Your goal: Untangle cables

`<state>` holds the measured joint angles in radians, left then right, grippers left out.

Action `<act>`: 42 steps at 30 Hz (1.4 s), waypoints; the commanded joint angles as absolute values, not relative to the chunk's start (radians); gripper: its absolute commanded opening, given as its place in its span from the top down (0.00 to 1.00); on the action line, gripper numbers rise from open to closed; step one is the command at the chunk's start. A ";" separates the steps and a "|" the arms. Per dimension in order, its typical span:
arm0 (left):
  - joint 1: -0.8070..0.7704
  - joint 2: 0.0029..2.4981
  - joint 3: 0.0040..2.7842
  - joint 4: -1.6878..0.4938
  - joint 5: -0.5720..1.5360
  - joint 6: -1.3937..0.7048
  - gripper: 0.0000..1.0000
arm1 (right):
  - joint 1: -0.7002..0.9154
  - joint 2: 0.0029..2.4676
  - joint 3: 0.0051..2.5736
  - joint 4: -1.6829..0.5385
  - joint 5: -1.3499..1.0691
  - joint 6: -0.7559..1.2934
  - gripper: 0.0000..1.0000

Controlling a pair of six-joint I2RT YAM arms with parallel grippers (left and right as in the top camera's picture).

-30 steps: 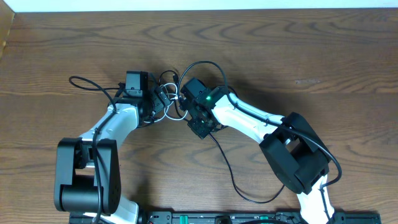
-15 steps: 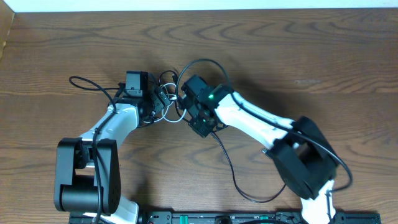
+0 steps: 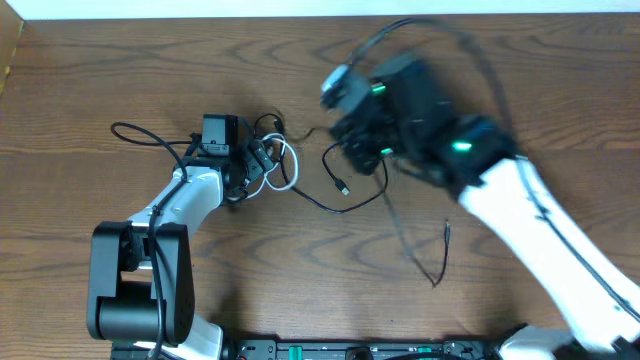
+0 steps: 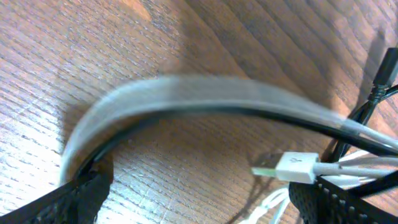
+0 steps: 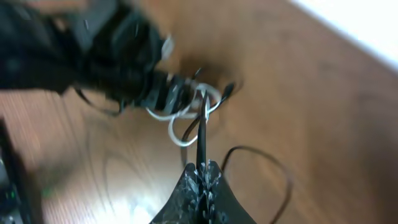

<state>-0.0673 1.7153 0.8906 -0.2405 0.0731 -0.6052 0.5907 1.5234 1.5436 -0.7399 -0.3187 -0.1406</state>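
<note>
My right gripper should keep the black cable still while my left gripper takes the white loops point(image 3: 295, 166), because the black cable goes through the white cable's coil point(image 3: 281, 141).
The white cable point(image 3: 287, 166) lies coiled at my left gripper point(image 3: 262, 163), whose jaws stand open around the cords. In the left wrist view the white cable point(image 4: 186, 93) arcs blurred across the wood with the black cable point(image 4: 186, 113) under it, and a white plug point(image 4: 293, 167) lies near the right finger point(image 4: 348, 202). My right gripper point(image 3: 368, 135), raised and blurred, is shut on the black cable point(image 5: 202, 134). That cable point(image 3: 330, 207) trails over the table, one small plug point(image 3: 343, 187) hanging beside its loop.
Thicker black arm wiring point(image 3: 140, 132) loops left of the left gripper. The table's far edge point(image 3: 300, 14) meets a white strip at the back. A black rail point(image 3: 350, 350) runs along the near edge between the arm bases.
My right arm has lifted and swung right and back with the black cable, dragging it out from the tangle. The left gripper stayed in place over the white cable.
</note>
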 commanded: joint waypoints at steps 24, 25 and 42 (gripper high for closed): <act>0.038 1.510 0.883 -0.260 0.365 -0.521 0.03 | 0.242 1.303 1.563 -0.417 -0.907 0.022 0.99; 0.038 1.510 0.883 -0.260 0.379 -0.512 0.02 | 0.247 1.309 1.563 -0.447 -0.888 0.022 0.99; -0.173 1.511 0.883 -0.241 0.459 -0.378 0.22 | 0.256 1.406 1.562 -0.579 -0.769 0.048 0.99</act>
<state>-0.1162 1.5093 0.8902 -0.2485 0.4465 -0.4427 0.2535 1.4162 1.5501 -0.5724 -0.7662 0.0349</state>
